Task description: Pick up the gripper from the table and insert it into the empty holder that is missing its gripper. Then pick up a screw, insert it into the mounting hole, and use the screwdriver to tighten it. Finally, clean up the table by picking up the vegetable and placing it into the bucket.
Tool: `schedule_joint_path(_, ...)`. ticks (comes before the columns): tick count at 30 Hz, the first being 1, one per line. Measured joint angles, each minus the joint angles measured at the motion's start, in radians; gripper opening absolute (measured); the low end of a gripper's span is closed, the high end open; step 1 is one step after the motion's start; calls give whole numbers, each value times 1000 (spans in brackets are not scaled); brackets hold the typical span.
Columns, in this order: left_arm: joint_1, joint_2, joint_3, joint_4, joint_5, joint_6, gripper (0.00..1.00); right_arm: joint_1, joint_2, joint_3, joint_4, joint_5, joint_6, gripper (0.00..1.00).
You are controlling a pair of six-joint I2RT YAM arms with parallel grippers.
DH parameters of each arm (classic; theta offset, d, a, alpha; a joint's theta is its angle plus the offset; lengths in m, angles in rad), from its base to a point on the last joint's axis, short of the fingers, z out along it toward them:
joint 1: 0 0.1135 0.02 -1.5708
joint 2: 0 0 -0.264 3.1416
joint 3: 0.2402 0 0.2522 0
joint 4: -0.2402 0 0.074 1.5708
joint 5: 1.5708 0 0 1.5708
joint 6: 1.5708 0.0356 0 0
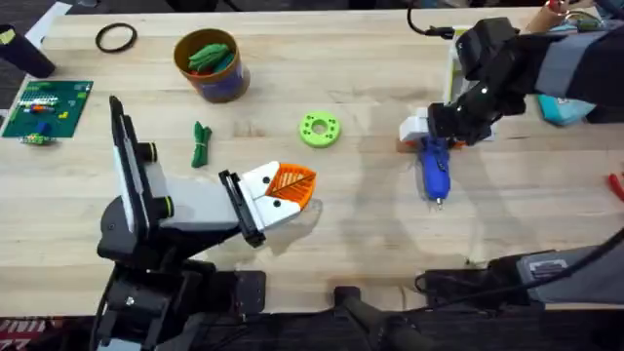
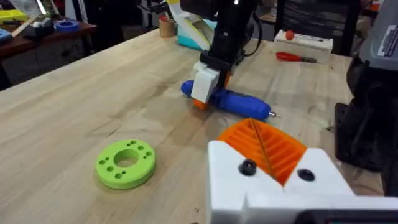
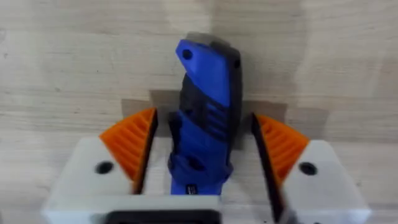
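A dark bump [image 3: 175,126] sticks out from the screwdriver's handle toward an orange gripper finger. So the blue screwdriver [image 1: 435,174] will light up at its tip when I squeeze it.
The blue screwdriver [image 1: 435,175] [image 2: 239,102] [image 3: 208,68] lies flat on the table [image 1: 370,224], right of centre. My right gripper [image 1: 444,136] [image 3: 202,134] straddles its rear end, open, with a small gap between each orange pad and the handle. My left arm [image 1: 195,207], with a black base, white-grey link and black collar, lies at the lower left. At its end sits the white-and-orange gripper [image 1: 278,190] [image 2: 261,134], its ribbed fins pressed together. The dark-green tied bundle [image 1: 200,143] lies on the wood below the bucket [image 1: 224,83], which holds green pieces.
A lime-green ring [image 1: 319,129] [image 2: 126,163] lies mid-table. A green circuit board [image 1: 44,107] and a black ring [image 1: 115,37] sit at the far left. Red-handled pliers [image 2: 298,58] and a white box lie near the right edge, behind my right arm.
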Motion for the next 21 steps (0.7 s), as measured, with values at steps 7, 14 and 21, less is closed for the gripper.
schedule_joint_path(7, 0, 0, 0, 0, 0, 0, 29, -2, 6, 0, 17, 36, -4, 430)
schedule_joint_path(14, 0, 0, 0, 0, 0, 0, 29, -3, 14, 0, 42, 44, -5, 29)
schedule_joint_path(21, 0, 0, 0, 0, 0, 0, 29, -3, 14, 0, 41, 43, -5, 28)
